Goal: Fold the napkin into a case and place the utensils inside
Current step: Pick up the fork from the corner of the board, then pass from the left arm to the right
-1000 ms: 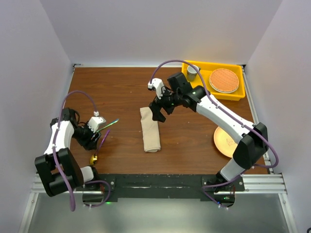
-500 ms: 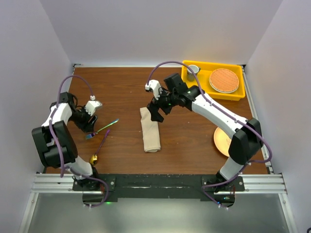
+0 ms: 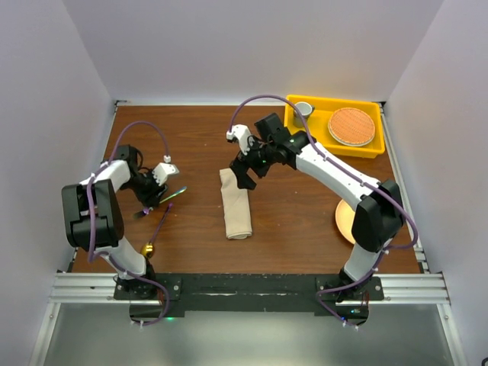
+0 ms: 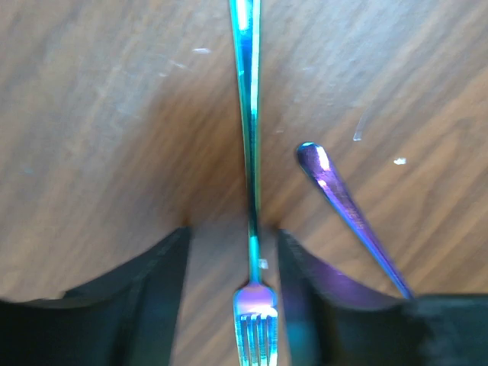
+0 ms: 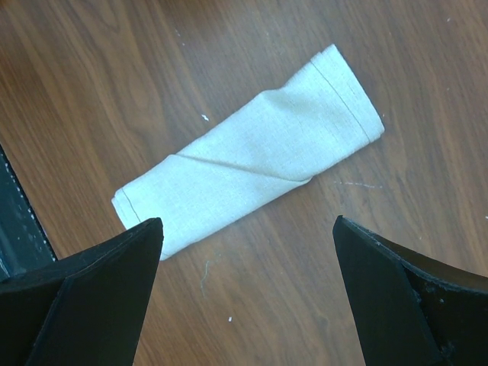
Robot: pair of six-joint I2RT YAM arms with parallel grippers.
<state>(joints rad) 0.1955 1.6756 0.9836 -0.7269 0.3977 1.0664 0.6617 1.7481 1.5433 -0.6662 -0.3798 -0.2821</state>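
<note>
The fork (image 3: 170, 197) lies flat and crooked to the napkin, so my left gripper should lift the fork's neck, then my right gripper should take the fork's handle (image 3: 180, 191) in the air.
The napkin (image 3: 235, 204) lies folded into a narrow beige case (image 5: 245, 174) at mid-table, its long axis running near to far. My right gripper (image 3: 245, 178) hovers open over its far end, and its wide jaws (image 5: 248, 297) hold nothing. The iridescent fork (image 3: 169, 197) lies flat on the wood at the left. My left gripper (image 3: 151, 200) is low over it and straddles the fork's neck (image 4: 252, 252), with a gap on each side. The spoon (image 3: 158, 226) lies just beside it, gold bowl (image 3: 147, 248) nearest me, purple handle (image 4: 345, 204) to the right of the jaws.
A yellow tray (image 3: 368, 150) at the back right holds a round woven mat (image 3: 351, 126) and a grey cup (image 3: 303, 110). A peach plate (image 3: 345, 221) sits near the right arm's base. White walls close in on three sides.
My left arm swung back and to the right, bringing its gripper down around the fork's neck while the jaws narrowed. The right gripper drifted slightly left above the napkin.
</note>
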